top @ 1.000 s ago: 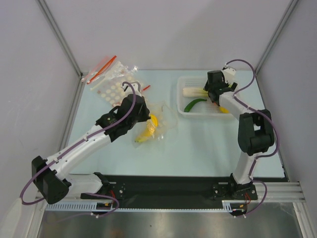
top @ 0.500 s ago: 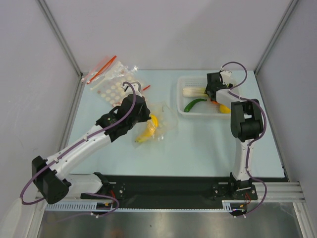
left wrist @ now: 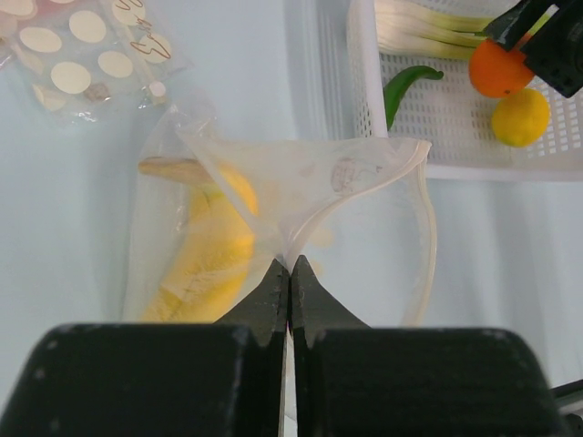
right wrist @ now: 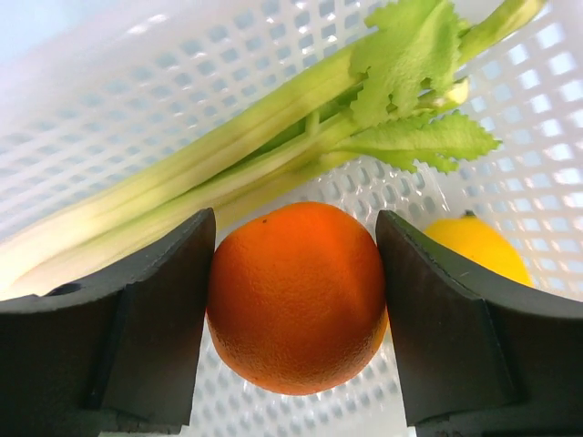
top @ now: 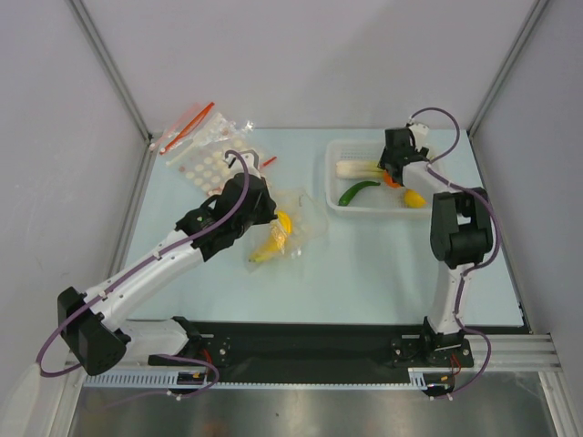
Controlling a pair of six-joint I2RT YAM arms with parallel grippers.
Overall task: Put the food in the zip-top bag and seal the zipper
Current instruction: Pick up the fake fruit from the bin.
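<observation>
I should continue to move my right gripper into the bag's opening [top: 312, 214], which stands open toward the orange, and then let go of the orange next to the banana.
The zip-top bag [top: 293, 228] lies at the table's middle with the yellow banana [top: 271, 242] inside; it also shows in the left wrist view [left wrist: 364, 237], banana [left wrist: 214, 255] at left. My left gripper [left wrist: 290, 266] is shut on the bag's upper mouth edge, holding it up; the pale zipper [left wrist: 426, 228] curves round the open mouth. My right gripper [right wrist: 296, 264] is shut on the orange [right wrist: 296, 296] over the white basket [top: 335, 196]. The celery [right wrist: 228, 159], the lemon [right wrist: 478, 246] and the dark green vegetable [top: 357, 191] lie in the basket.
A heap of spare dotted bags with red strips [top: 202, 146] lies at the back left. Frame posts and grey walls stand around the table. The basket rim [left wrist: 363, 82] is just beyond the bag's mouth.
My right arm has shifted over the basket and the orange now sits between its fingers, with the lemon left uncovered. The left arm and the bag have not moved.
</observation>
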